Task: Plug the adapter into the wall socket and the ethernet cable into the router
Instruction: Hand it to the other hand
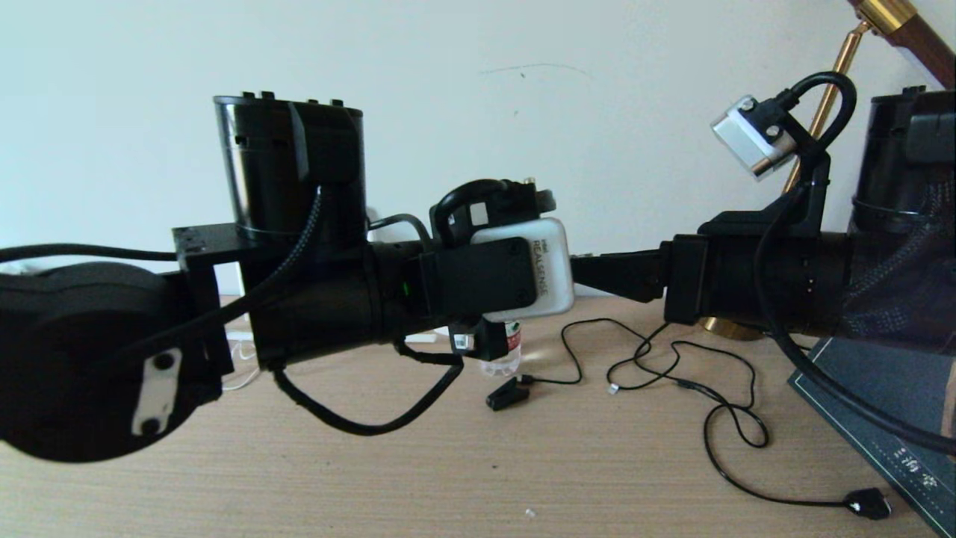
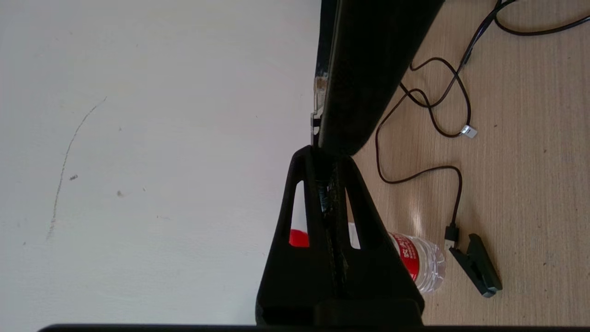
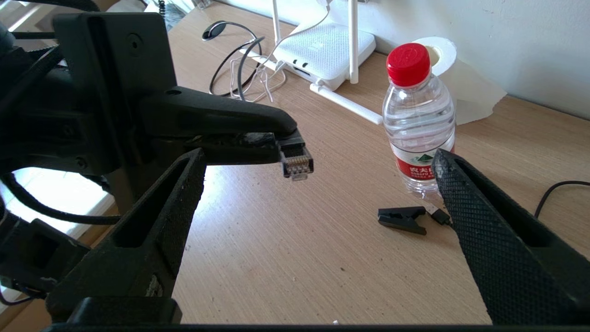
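Observation:
My right gripper should hold the plug while my left gripper opens and takes the boot (image 3: 291, 143) straight, because the clear plug (image 3: 299, 168) slants across the ends of my left gripper's fingers.
My left gripper (image 2: 325, 156) is shut on the ethernet cable's black boot. The small clear plug (image 3: 297, 162) sticks out past its fingertips, held above the wooden table (image 3: 286, 258). My right gripper (image 3: 317, 157) faces it, open wide, with one finger (image 3: 152, 221) on each side of the plug and not touching it. The white router (image 3: 328, 50) with stick antennas lies at the back by the wall, beyond the plug. In the head view both wrists meet in mid-air, and the right gripper's fingers (image 1: 616, 273) point at the left wrist camera (image 1: 523, 273). The adapter and the wall socket are out of view.
A water bottle with a red cap (image 3: 418, 120) stands near the router, with a paper roll (image 3: 463, 80) behind it. A black clip-like plug (image 3: 402, 219) and looping black cords (image 1: 717, 407) lie on the table. A dark mat (image 1: 881, 403) and a brass stand (image 1: 821, 112) are at the right.

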Robot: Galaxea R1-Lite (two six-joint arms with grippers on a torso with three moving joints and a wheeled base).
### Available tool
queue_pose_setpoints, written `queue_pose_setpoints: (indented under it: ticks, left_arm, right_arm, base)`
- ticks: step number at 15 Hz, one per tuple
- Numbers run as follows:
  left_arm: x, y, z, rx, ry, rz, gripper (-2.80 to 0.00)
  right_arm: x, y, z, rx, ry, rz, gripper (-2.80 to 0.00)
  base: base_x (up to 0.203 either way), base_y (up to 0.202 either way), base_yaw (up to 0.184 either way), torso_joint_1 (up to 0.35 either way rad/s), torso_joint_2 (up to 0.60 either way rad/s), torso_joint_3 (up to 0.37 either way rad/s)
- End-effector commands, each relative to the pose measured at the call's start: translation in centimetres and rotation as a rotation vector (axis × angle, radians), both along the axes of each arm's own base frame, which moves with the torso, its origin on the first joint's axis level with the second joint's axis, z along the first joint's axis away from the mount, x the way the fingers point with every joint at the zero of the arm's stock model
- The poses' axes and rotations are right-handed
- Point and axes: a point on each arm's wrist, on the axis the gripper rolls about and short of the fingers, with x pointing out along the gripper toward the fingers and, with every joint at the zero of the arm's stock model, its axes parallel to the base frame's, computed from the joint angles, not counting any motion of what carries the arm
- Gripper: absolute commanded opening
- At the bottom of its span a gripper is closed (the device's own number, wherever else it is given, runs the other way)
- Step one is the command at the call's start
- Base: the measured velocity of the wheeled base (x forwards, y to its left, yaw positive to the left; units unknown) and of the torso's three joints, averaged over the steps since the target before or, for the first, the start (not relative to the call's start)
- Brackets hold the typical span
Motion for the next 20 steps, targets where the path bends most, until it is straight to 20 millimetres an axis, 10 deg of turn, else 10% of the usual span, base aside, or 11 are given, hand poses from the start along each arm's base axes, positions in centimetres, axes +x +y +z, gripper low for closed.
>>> queue_pose_setpoints:
  ticks: [1, 3, 4, 18, 19, 20]
  left_arm:
    - [0.0, 0.0, 0.1, 0.001, -0.007, -0.004, -2.8]
    - [-0.2, 0.0, -0.2, 0.007, -0.001, -0.008, -2.8]
    - [-0.3, 0.0, -0.3, 0.009, 0.001, -0.009, -2.8]
    - [-0.5, -0.1, -0.8, 0.01, 0.01, -0.014, -2.8]
    - [-0.6, -0.1, -0.9, 0.01, 0.013, -0.016, 0.0]
    - [-0.5, -0.1, -1.0, 0.01, 0.017, -0.015, 0.0]
  right_arm:
    - [0.1, 0.1, -0.1, 0.0, 0.004, 0.002, 0.0]
    - [0.1, 0.1, -0.1, 0.001, 0.002, 0.002, 0.0]
    - [0.1, 0.1, 0.0, 0.002, 0.0, 0.001, -2.8]
    - [-0.4, 0.8, 0.1, 0.005, -0.002, 0.03, -2.8]
    - [-0.4, 0.8, 0.1, 0.005, -0.001, 0.028, -2.8]
    - [-0.4, 0.8, 0.0, 0.003, 0.001, 0.027, -2.8]
  base:
    - [0.0, 0.0, 0.0, 0.0, 0.0, 0.0]
    - [0.0, 0.0, 0.0, 0.0, 0.0, 0.0]
    - [0.0, 0.0, 0.0, 0.0, 0.0, 0.0]
    - [0.0, 0.0, 0.0, 0.0, 0.0, 0.0]
    - [0.0, 0.0, 0.0, 0.0, 0.0, 0.0]
    - [0.0, 0.0, 0.0, 0.0, 0.0, 0.0]
